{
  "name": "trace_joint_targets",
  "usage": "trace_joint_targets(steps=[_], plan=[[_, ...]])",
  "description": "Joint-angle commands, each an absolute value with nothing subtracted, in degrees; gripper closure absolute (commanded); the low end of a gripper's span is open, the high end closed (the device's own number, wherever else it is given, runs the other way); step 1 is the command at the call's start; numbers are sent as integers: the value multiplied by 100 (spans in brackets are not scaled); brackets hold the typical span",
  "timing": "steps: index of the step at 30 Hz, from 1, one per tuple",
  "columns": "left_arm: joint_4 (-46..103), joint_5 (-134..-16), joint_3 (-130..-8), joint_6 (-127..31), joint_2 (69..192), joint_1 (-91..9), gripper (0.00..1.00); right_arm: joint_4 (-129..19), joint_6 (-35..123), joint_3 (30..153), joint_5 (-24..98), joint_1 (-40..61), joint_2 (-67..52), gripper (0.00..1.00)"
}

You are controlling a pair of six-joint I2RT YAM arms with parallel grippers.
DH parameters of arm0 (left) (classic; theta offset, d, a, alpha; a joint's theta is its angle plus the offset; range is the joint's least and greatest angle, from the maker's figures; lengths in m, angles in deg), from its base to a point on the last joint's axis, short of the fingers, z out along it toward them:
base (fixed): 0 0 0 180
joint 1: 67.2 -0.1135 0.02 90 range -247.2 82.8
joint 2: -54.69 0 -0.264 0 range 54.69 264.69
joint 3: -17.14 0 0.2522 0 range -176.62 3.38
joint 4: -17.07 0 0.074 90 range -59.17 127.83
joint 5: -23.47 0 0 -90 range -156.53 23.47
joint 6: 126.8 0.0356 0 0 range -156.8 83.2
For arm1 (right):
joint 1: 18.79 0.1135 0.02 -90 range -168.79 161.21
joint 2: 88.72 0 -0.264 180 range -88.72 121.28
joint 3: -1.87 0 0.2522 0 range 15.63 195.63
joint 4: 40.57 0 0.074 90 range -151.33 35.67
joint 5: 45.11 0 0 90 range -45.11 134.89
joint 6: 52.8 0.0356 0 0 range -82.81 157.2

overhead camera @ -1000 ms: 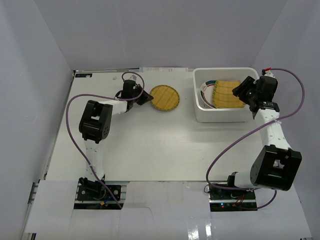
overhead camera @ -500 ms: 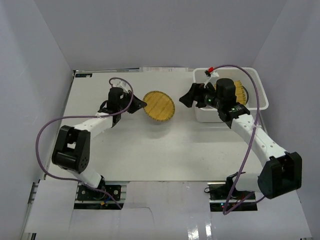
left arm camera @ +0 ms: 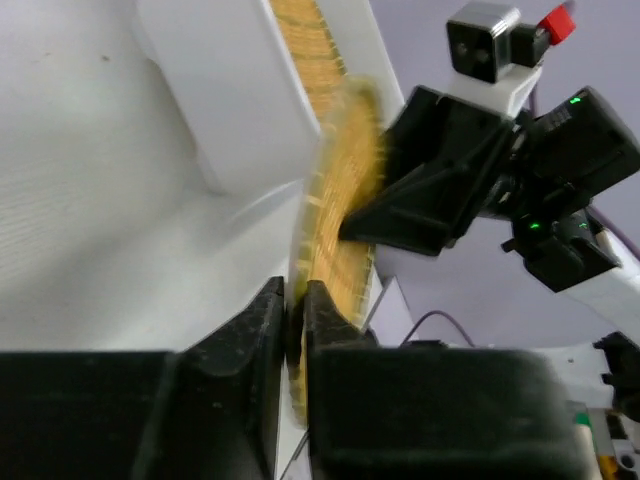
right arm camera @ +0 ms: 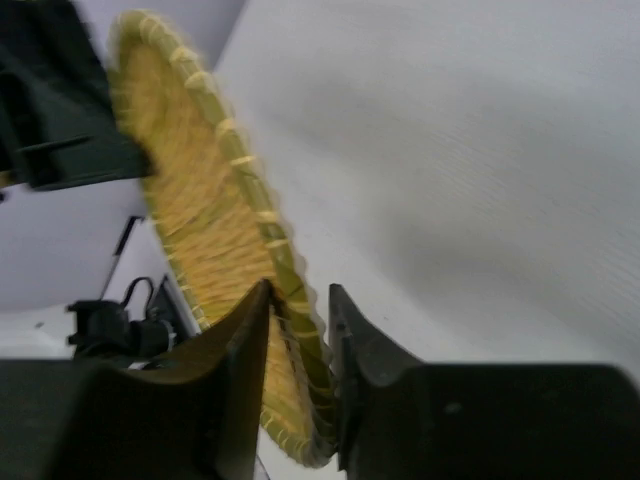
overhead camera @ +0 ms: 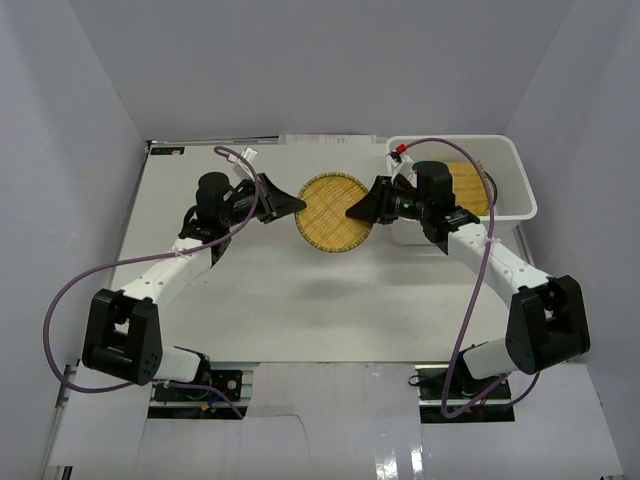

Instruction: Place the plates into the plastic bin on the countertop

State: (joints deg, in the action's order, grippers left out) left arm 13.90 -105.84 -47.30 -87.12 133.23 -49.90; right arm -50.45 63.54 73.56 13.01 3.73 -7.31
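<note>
I should open my left gripper, because it holds the round plate's rim [overhead camera: 300, 218] far from the bin [overhead camera: 465, 190], and let my right gripper carry the plate in.
The round woven yellow plate [overhead camera: 335, 212] hangs tilted above the countertop [overhead camera: 300, 300], held between both grippers. My left gripper [overhead camera: 298, 205] is shut on its left rim, seen edge-on in the left wrist view [left arm camera: 295, 310] with the plate [left arm camera: 345, 200] running away from it. My right gripper [overhead camera: 352, 212] is closed around the right rim [right arm camera: 300, 300], one finger on each face of the plate [right arm camera: 200, 200]. The white plastic bin [overhead camera: 520, 190] stands at the back right with the squarish woven plate [overhead camera: 468, 185] lying on top inside. Any plates under it are mostly hidden.
The bin's wall [left arm camera: 230, 90] is close behind the plate in the left wrist view. The right arm's body [overhead camera: 480, 250] runs along the bin's front side. Grey walls enclose the table on the left, back and right.
The left gripper lifted the round plate off the table and carried it right. The right gripper left the bin, swung left and closed on the plate's right rim.
</note>
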Motion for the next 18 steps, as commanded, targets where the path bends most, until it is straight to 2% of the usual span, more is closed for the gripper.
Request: trace_joint_targets(steps=[1, 2, 3, 4, 6, 7, 10, 12, 18], plan=[[973, -11381, -4847, -8892, 13115, -4997, 76, -4001, 7059, 7180, 595, 362, -864, 79], [1208, -11399, -4970, -8735, 13089, -4997, 64, -4027, 7112, 7188, 822, 327, -926, 92], [1446, -11364, -5067, -8568, 13002, -4997, 36, -4027, 7112, 7188, 911, 275, -996, 92], [1770, -11294, -5189, -8332, 12949, -4997, 26, -4027, 7129, 7214, 990, 196, -1153, 92], [2693, -11110, -5418, -7523, 12800, -4989, 13, -4132, 7165, 7345, 1210, -234, -1286, 92], [3270, -10839, -5463, -7251, 12599, -4989, 2, -4272, 7139, 7416, 1315, -671, -1391, 92], [3767, -10277, -5279, -6406, 12238, -4963, 2, -4361, 7279, 7662, 1290, -1481, -1445, 92], [3760, -10116, -5007, -6168, 11842, -4936, 2, -4762, 7122, 7838, 1762, -2165, -1375, 92], [3680, -9800, -4566, -5790, 11542, -4708, 2, -5301, 6673, 8163, 2607, -2854, -787, 92]])
